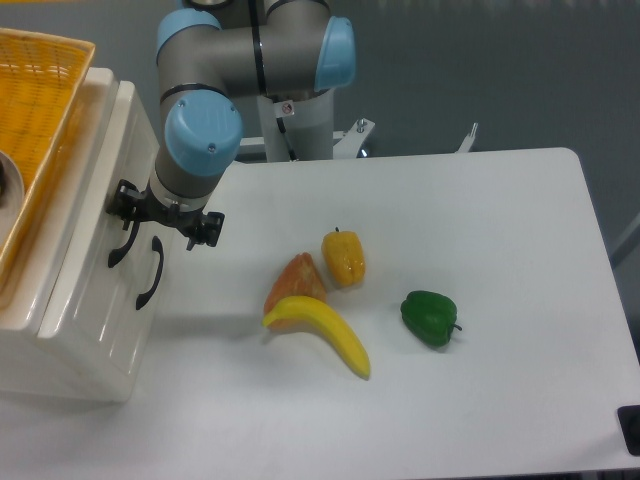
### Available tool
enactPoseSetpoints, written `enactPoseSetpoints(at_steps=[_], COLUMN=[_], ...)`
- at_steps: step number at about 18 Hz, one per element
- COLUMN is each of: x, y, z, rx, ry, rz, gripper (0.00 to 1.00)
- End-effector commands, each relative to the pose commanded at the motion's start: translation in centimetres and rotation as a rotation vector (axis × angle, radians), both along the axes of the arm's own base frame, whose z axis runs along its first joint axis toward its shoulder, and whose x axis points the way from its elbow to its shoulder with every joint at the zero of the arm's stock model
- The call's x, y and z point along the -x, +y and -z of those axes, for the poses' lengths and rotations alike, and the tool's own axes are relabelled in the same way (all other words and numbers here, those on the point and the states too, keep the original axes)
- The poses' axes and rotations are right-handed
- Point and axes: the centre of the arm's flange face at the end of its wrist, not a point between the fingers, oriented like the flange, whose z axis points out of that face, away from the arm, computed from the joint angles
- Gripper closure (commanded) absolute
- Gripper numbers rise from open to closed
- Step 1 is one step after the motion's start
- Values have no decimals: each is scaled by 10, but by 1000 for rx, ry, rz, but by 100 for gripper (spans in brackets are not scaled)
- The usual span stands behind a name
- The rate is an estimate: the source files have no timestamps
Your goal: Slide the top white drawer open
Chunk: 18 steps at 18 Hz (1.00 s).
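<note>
My gripper will pull, and the top white drawer [86, 262] will slide straight out alone because the lower drawer has its own black handle [153, 273].
The top white drawer [88, 262] is the upper panel of the cream cabinet at the left, and it sits flush with the front. Its curved black handle [119, 247] runs down the panel. My gripper [165, 214] hangs just in front of the cabinet, at the upper end of that handle. Its black fingers [124, 201] are spread apart and it looks open, with the left finger against the top of the handle. The handle's upper end is partly hidden behind the gripper.
The lower drawer [120, 325] has its own black handle [150, 272] just right of the top one. A yellow basket [35, 90] rests on the cabinet. On the table lie a banana [320, 333], an orange wedge [295, 280], a yellow pepper [343, 257] and a green pepper [430, 317].
</note>
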Motion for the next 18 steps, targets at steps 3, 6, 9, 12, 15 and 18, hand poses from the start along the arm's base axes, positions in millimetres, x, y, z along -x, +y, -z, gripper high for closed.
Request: enactPoseSetpoints(at_steps=[3,6,9,12,15,18], x=[-1,0,1,1,1,2], y=[-1,-1,-1,-1,-1,-1], z=[1,2,2,2,3,3], rx=[8,8,8,9,12,18], ry=[-5,-4,-4,-4,-6,-6], rz=[0,0,-1,-3,-3,-12], gripper=[0,0,0,0,0,0])
